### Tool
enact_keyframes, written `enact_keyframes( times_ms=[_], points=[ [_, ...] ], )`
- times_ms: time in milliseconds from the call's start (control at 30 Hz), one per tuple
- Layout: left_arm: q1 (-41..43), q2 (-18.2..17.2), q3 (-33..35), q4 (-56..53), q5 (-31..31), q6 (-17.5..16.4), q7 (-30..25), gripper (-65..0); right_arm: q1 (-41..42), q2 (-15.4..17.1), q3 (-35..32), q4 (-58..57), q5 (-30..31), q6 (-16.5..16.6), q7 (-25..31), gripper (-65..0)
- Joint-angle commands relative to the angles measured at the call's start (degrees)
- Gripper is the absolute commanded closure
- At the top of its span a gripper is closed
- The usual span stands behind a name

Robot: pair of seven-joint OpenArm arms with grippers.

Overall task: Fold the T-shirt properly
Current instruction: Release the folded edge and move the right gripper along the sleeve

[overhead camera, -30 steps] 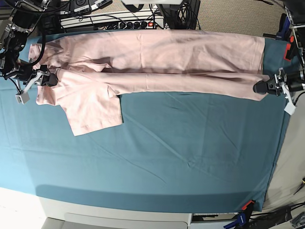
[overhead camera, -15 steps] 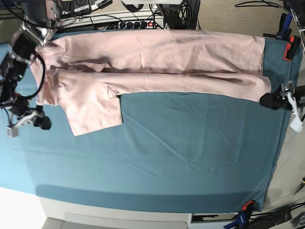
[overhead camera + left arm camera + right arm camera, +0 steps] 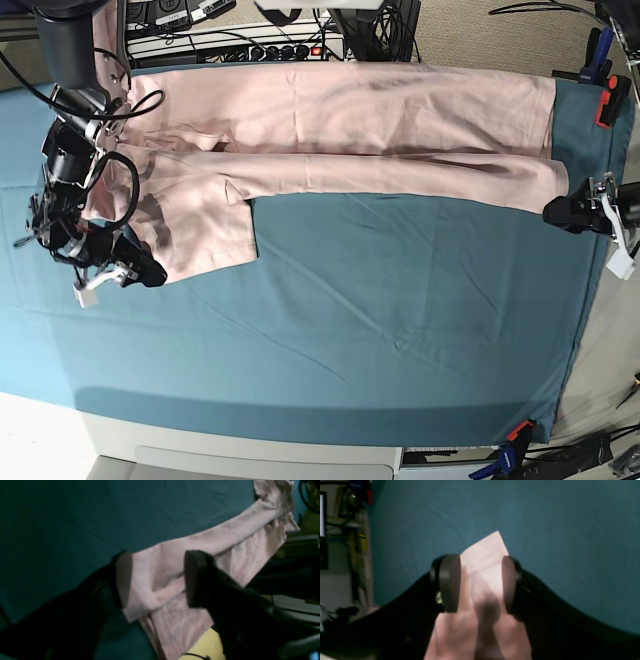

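My right gripper is going to pinch the sleeve's corner and fold it back toward my base, because the short sleeve sticks out past the folded T-shirt's far edge.
The pale pink T-shirt lies along the far side of the table, folded into a long band. One short sleeve sticks out toward the front at the left. My right gripper is at the sleeve's front-left corner. In the right wrist view the right gripper is open, with the pink sleeve corner lying between its fingers. My left gripper sits at the shirt's right end. In the left wrist view the left gripper is open over the shirt's hem corner, not closed on it.
A teal cloth sheet covers the table. Orange clamps pin it at the right edge and front right corner. A power strip and cables run behind the shirt. The table's white front edge shows below.
My right gripper left the shirt's left edge, swung forward, and now sits at the sleeve's front corner. My left gripper backed slightly right, off the hem. The shirt's left end shifted a little.
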Motion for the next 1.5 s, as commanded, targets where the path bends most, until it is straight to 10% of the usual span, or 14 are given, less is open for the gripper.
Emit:
enact_keyframes(
  times_ms=[0, 667, 1067, 1167, 1267, 1467],
  points=[
    [-1.05, -1.70, -0.55, 0.76, -1.34, -0.25, -0.42, -34.3, 0.92, 0.76, -0.87, 0.57, -3.56, -1.16, -0.33, -27.4],
    [-1.05, -1.70, -0.55, 0.76, -1.34, -0.25, -0.42, -34.3, 0.57, 0.20, -3.21, 6.29, -14.14, -7.98, 1.73, -27.4],
    [-1.05, -1.70, -0.55, 0.76, -1.34, -0.25, -0.42, -34.3, -3.41, -4.15, -3.21, 6.32, -12.35, -5.09, -1.09, -27.4],
    [-1.05, -1.70, -0.55, 0.76, -1.34, -0.25, -0.42, -34.3, -3.21, -3.65, -3.21, 6.32, -9.90, -4.00, -2.03, -23.2],
    [-1.05, -1.70, -0.55, 0.76, -1.34, -0.25, -0.42, -34.2, -3.19, -3.21, -3.21, 6.49, -4.87, -1.64, -4.57, -0.5],
    [-1.05, -1.70, -0.55, 0.76, -1.34, -0.25, -0.42, -29.1, -3.41, -3.19, -3.21, 11.63, 12.59, 2.89, -14.70, 0.0]
  ],
)
